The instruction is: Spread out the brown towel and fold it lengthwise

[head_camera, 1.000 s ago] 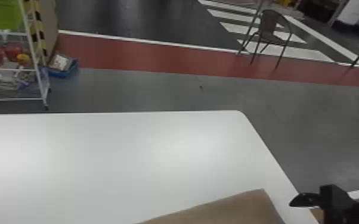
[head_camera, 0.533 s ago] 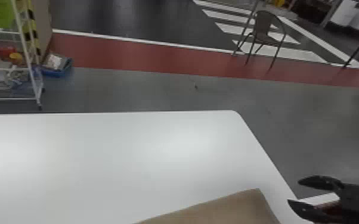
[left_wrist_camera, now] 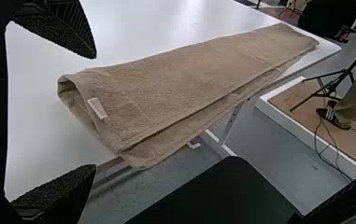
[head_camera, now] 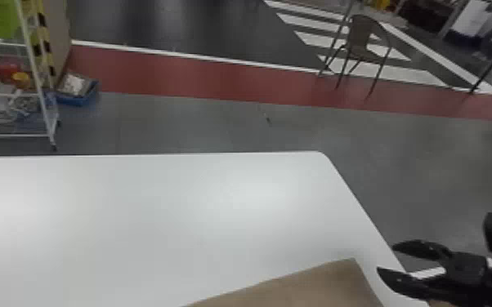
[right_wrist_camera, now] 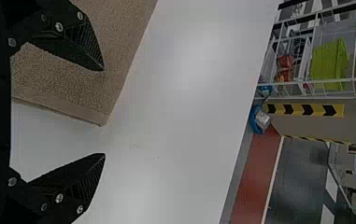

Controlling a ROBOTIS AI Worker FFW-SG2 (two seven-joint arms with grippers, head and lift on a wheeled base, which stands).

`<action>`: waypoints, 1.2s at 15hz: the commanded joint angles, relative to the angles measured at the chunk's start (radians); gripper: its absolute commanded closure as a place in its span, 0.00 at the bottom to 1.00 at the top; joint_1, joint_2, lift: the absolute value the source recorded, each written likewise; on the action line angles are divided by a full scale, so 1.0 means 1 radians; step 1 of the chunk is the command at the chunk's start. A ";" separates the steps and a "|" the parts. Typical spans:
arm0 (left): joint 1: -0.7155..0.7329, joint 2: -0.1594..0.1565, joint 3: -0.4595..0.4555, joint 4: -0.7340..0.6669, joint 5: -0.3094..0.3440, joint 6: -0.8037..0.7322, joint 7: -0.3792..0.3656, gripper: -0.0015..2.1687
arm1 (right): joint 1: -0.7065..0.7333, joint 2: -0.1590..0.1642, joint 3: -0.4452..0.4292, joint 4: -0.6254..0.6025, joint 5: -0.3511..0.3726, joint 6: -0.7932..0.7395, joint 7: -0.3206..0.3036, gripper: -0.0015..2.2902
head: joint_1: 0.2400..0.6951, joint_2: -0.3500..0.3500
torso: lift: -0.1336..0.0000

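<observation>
I expect the brown towel (left_wrist_camera: 171, 86) to come along as one folded strip when I pull its end inward, because the layers lie close together along the towel's overhanging side (left_wrist_camera: 202, 117).
In the head view my right gripper (head_camera: 384, 257) stands open by the table's right edge, just right of the brown towel (head_camera: 314, 285), whose far corner shows at the bottom. The right wrist view has the towel (right_wrist_camera: 68, 88) flat, its corner between the open fingers of my right gripper (right_wrist_camera: 104, 112), nothing gripped. In the left wrist view the towel (left_wrist_camera: 185, 79) lies as a long folded strip, a small white label (left_wrist_camera: 97, 108) at its near end and one long side hanging over the table edge. My left gripper (left_wrist_camera: 95, 112) is open around that end, not touching it.
The white table (head_camera: 175, 212) has a rounded far right corner. Beyond it stand a wire rack (head_camera: 39, 73), a blue bin (head_camera: 78, 92) and a chair (head_camera: 361, 45). A tripod (left_wrist_camera: 337, 84) and a person's leg show beside the table in the left wrist view.
My right gripper first shifted right, its two fingers coming into view apart, then moved slightly back left. The head view has turned slightly to the right. The towel lies as before.
</observation>
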 commanded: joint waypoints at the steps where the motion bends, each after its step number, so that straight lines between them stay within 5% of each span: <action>1: 0.039 -0.011 -0.036 -0.062 0.032 -0.005 -0.010 0.02 | -0.006 -0.001 0.000 0.017 0.001 -0.012 0.003 0.12 | 1.00 0.00 | 0.09; 7: 0.045 -0.026 -0.127 -0.115 0.045 -0.005 -0.010 0.04 | -0.012 -0.014 -0.009 0.066 0.001 -0.040 0.003 0.12 | 1.00 0.00 | 0.09; 18: -0.030 -0.014 -0.201 -0.095 -0.166 0.012 -0.010 0.10 | -0.050 -0.029 -0.005 0.119 0.010 -0.043 0.003 0.10 | 1.00 0.00 | 0.09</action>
